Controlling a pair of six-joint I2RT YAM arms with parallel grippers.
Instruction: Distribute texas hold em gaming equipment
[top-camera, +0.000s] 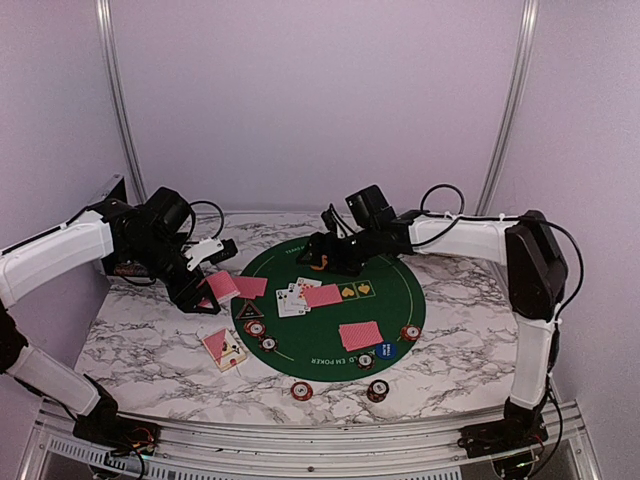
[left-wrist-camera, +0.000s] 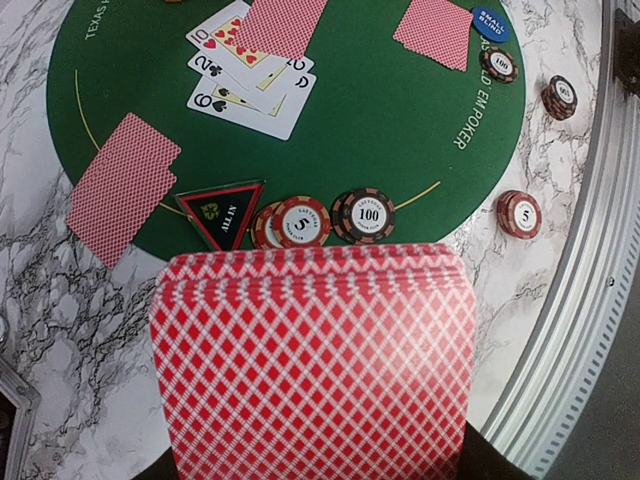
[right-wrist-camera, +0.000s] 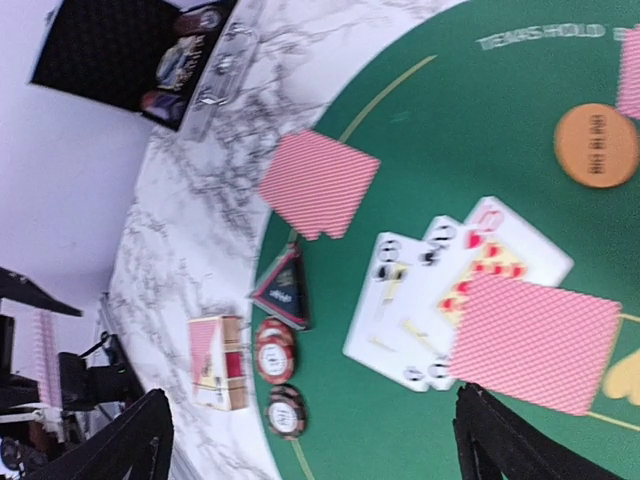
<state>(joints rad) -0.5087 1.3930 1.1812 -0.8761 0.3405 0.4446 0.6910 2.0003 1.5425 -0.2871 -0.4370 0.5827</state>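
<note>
My right gripper stays open and next moves toward the deck's free edge (top-camera: 233, 286), which sticks out from my left gripper toward the mat, until it pinches a card (top-camera: 222, 284).
My left gripper (top-camera: 207, 291) is shut on a deck of red-backed cards (left-wrist-camera: 315, 360) just left of the green mat (top-camera: 390, 295); the deck hides its fingers. My right gripper (top-camera: 323, 254) is open and empty above the mat's far side, beside the orange button (right-wrist-camera: 597, 145). On the mat lie three face-up cards (left-wrist-camera: 250, 85), partly under a red-backed card (right-wrist-camera: 535, 340). More red-backed cards (left-wrist-camera: 120, 185) (top-camera: 360, 335) lie nearby. The dark triangular marker (left-wrist-camera: 225, 212) sits beside chip stacks (left-wrist-camera: 300, 222) (left-wrist-camera: 363, 215). The blue button (top-camera: 386, 349) is at the near edge.
A card box (top-camera: 222, 347) lies on the marble left of the mat. Two chip stacks (top-camera: 302, 389) (top-camera: 377, 390) sit off the mat near the front rail, and others (top-camera: 411, 333) (top-camera: 365, 360) sit on its near-right rim. A black case (right-wrist-camera: 130, 50) stands at the far left.
</note>
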